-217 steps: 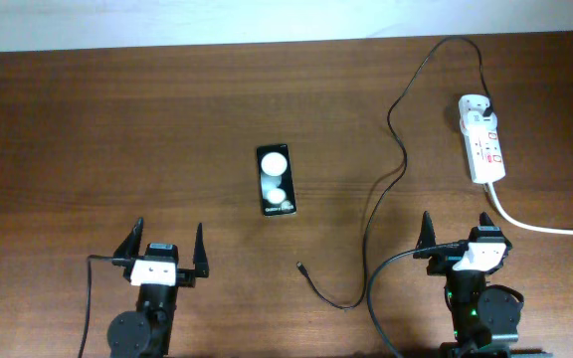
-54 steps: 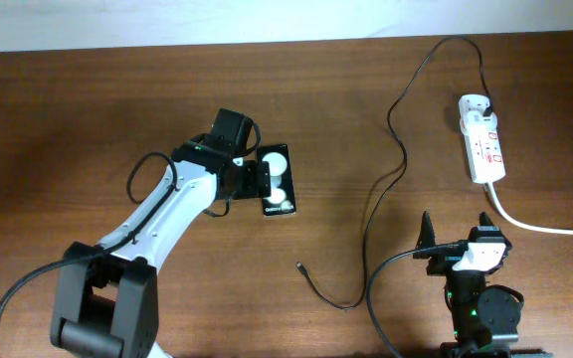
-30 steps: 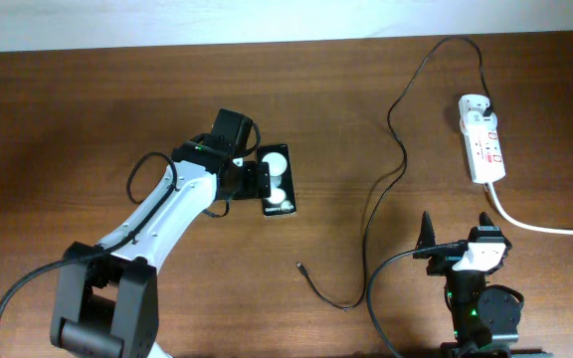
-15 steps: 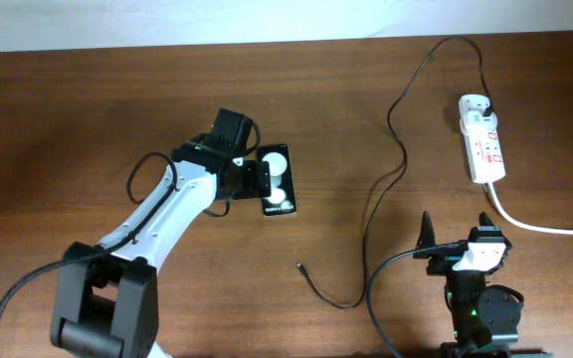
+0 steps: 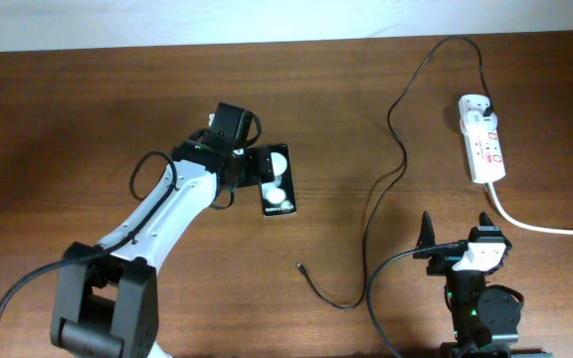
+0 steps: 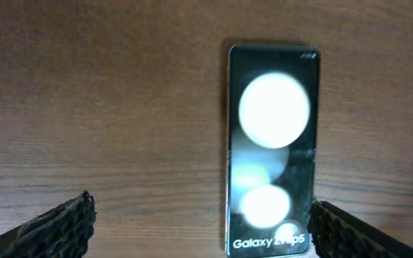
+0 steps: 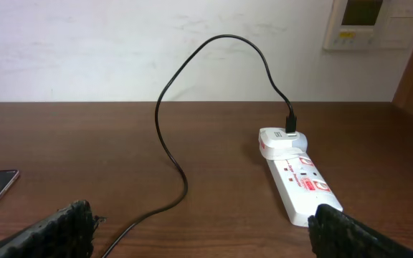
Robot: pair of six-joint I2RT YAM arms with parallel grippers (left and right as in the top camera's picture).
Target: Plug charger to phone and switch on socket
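The phone's long edge (image 6: 314, 183) is close to one finger of my left gripper, so I need to move that gripper across and centre it over the phone's middle (image 5: 279, 180) before I lower it.
The phone (image 5: 279, 186) lies flat on the table, screen up, with two white blobs and white text at its near end. My left gripper (image 5: 262, 167) hovers over its left side, open. In the left wrist view the phone (image 6: 272, 150) lies between the open fingers, close to the right fingertip (image 6: 350, 229); the gripper (image 6: 203, 231) holds nothing. The charger cable (image 5: 396, 149) runs from its plug head (image 5: 486, 103) in the socket (image 5: 484, 142) to its loose tip (image 5: 299, 266). My right gripper (image 5: 459, 236) is open and empty at the front right; its wrist view (image 7: 203, 236) shows the socket (image 7: 297, 178).
The socket's thick white cord (image 5: 545, 226) trails off to the right edge. The cable (image 7: 169, 136) loops across the right half of the wooden table (image 5: 88, 119). A white wall with a wall panel (image 7: 368, 21) stands behind the table.
My left arm reached from its rest pose to the phone. In the last half second the left gripper shifted slightly toward the far side. Phone, cable and right arm have not moved.
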